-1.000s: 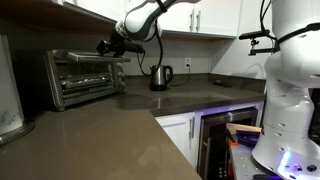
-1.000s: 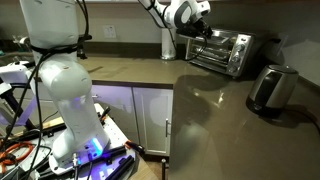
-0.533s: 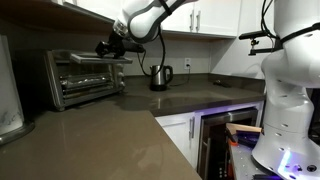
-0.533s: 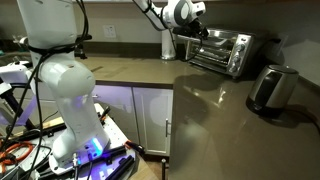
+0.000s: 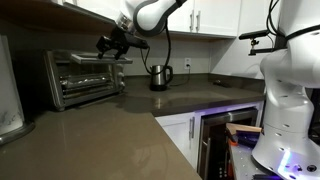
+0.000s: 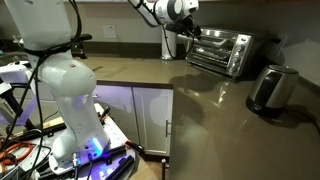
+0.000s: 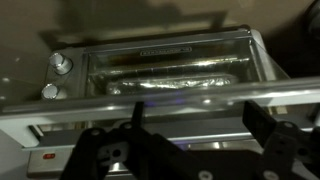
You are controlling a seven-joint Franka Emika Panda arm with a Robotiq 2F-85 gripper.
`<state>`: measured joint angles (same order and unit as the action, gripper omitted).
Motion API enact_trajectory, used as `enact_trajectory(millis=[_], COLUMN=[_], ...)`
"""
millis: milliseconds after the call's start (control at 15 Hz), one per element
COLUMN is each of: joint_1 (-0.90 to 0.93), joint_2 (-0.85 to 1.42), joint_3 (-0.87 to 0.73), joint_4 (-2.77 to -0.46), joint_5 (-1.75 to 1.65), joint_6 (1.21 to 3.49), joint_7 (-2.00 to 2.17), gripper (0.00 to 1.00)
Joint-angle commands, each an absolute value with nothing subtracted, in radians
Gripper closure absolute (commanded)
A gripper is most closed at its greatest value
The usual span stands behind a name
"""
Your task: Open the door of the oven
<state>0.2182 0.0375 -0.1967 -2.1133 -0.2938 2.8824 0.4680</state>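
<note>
My gripper's open fingers are spread along the bar handle (image 7: 195, 101) from the front, so next I lift clear and then come to the bar handle from the oven's top edge (image 6: 226, 32).
The silver toaster oven (image 5: 85, 78) stands on the counter against the wall and shows in both exterior views (image 6: 222, 50). In the wrist view its glass door (image 7: 165, 72) fills the middle, with the knobs (image 7: 62, 63) at the left and the bar handle (image 7: 160, 100) running across just beyond my fingers. The door looks closed or nearly so. My gripper (image 7: 200, 125) is open, its dark fingers (image 7: 265, 120) to either side in front of the handle, holding nothing. In both exterior views the gripper (image 5: 108, 45) (image 6: 188, 27) hovers at the oven's upper front edge.
A small steel kettle (image 5: 160, 76) (image 6: 270, 88) stands on the counter beside the oven. Upper cabinets (image 5: 210, 15) hang just above my arm. The brown counter (image 5: 110, 130) wraps in an L. A dark under-counter appliance (image 5: 222, 140) sits below.
My gripper has shifted a little along the oven's top front edge. The oven and door look unchanged.
</note>
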Motion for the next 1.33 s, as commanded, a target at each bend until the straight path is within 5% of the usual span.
enact_trajectory(millis=[0,1267], joint_1=[0.23,0.158], joint_2=[-0.021,0.068], joint_3=[-0.189,-0.286], joint_4=[-2.182,-1.992], joint_5=[-0.302,-0.898], joint_6=[2.863,3.076], joint_7=[0.518,0.964], gripper=[0.0,0.0])
